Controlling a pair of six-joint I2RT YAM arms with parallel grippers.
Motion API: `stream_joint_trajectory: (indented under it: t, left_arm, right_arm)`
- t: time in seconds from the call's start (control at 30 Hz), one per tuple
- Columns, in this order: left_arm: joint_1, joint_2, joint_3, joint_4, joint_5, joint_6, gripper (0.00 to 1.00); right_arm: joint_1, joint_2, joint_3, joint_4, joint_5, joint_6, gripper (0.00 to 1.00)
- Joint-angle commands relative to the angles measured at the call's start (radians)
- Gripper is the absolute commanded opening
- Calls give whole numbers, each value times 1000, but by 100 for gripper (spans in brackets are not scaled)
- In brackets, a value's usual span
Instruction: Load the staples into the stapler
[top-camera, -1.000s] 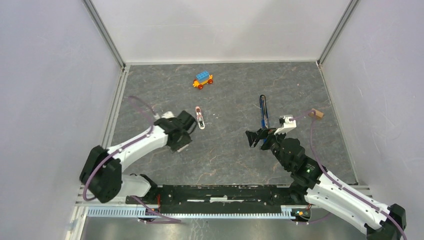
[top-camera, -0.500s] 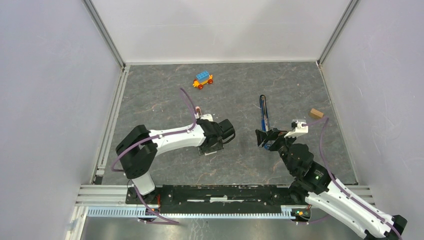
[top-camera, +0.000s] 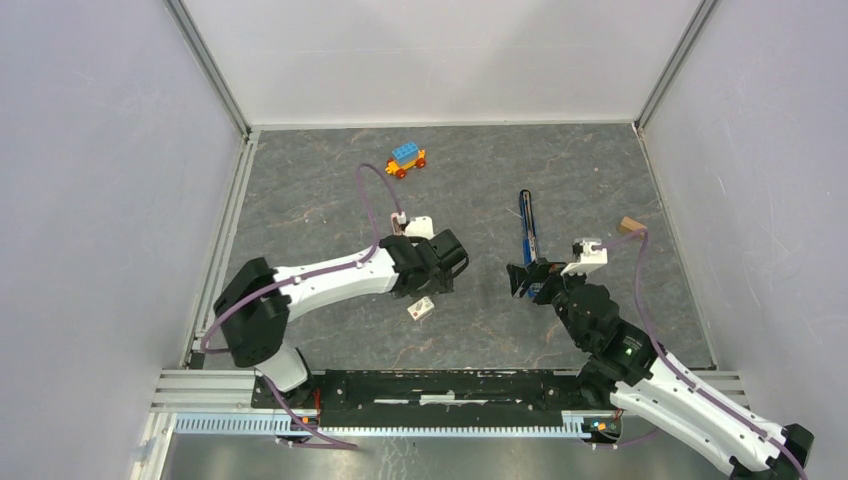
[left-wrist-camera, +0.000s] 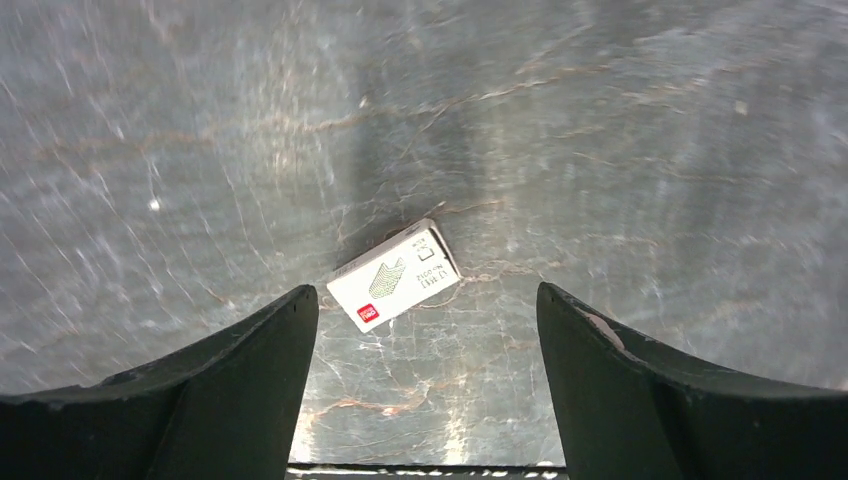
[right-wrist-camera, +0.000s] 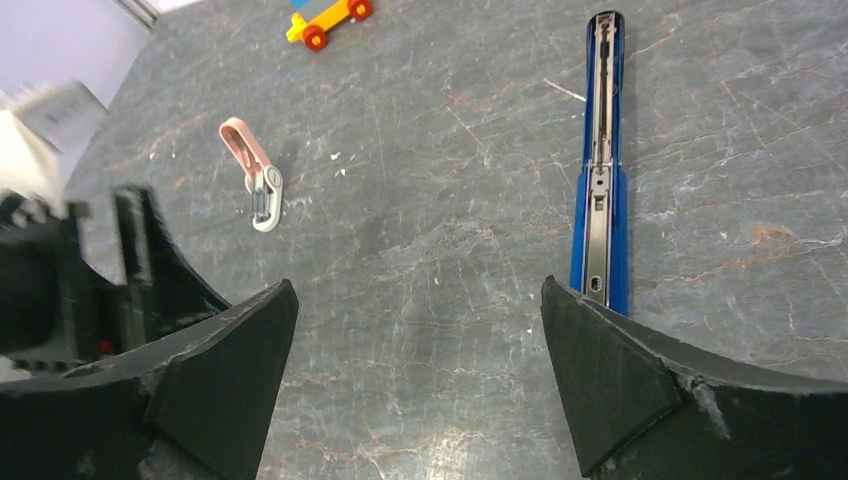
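Note:
I should tilt my left gripper low around the sides of the box of staples (top-camera: 421, 308) because it is shut. Meanwhile, my right gripper should leave the stapler and go to the box's end (top-camera: 430, 301).
The stapler (top-camera: 527, 235) lies swung open flat on the grey table, a slim dark-blue body with a silver rail (right-wrist-camera: 600, 170). The staples are a small white box (left-wrist-camera: 393, 275) lying flat on the table (top-camera: 421, 309). My left gripper (left-wrist-camera: 422, 292) hovers open right over the box, touching nothing. The box sits just ahead of the left fingertips (left-wrist-camera: 295, 310). My right gripper (right-wrist-camera: 417, 288) is open and empty near the stapler's near end, which lies beside its right finger (right-wrist-camera: 600, 340). In the top view the left gripper (top-camera: 432, 282) and right gripper (top-camera: 522, 278) face each other.
A toy car (top-camera: 405, 159) with a blue top stands at the back. A pink and white tool (right-wrist-camera: 255, 185) lies left of the stapler. A small tan block (top-camera: 630, 225) sits at the right. Metal rails edge the table (top-camera: 300, 180), and grey walls enclose it.
My left arm swung right with the white box, set it on the table and opened its jaws. The right gripper shifted slightly right, still open.

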Motion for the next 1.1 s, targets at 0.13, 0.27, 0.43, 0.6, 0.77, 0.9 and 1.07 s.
stream_joint_trajectory:
  t: [0.13, 0.27, 0.43, 0.6, 0.77, 0.9, 1.07]
  left_arm:
    - [18, -185, -77, 177, 87, 558, 83]
    - [84, -266, -157, 254, 249, 651, 79]
    - [125, -299, -209, 286, 329, 745, 79]
    - [124, -277, -225, 307, 360, 788, 78]
    - [124, -220, -240, 328, 386, 793, 76]
    - [125, -174, -248, 339, 394, 798, 73]
    - [124, -137, -246, 353, 376, 802, 69]
  right_arm:
    - [-5, 116, 31, 70, -121, -32, 98]
    - [-25, 185, 60, 92, -199, -47, 98]
    - [-97, 268, 75, 145, -338, -65, 98]
    - [-199, 324, 60, 232, -505, -56, 90]
    - [-252, 372, 70, 265, -606, -56, 78]
    - [-268, 375, 65, 275, -629, -56, 72]
    - [-275, 377, 54, 284, -652, -54, 68]
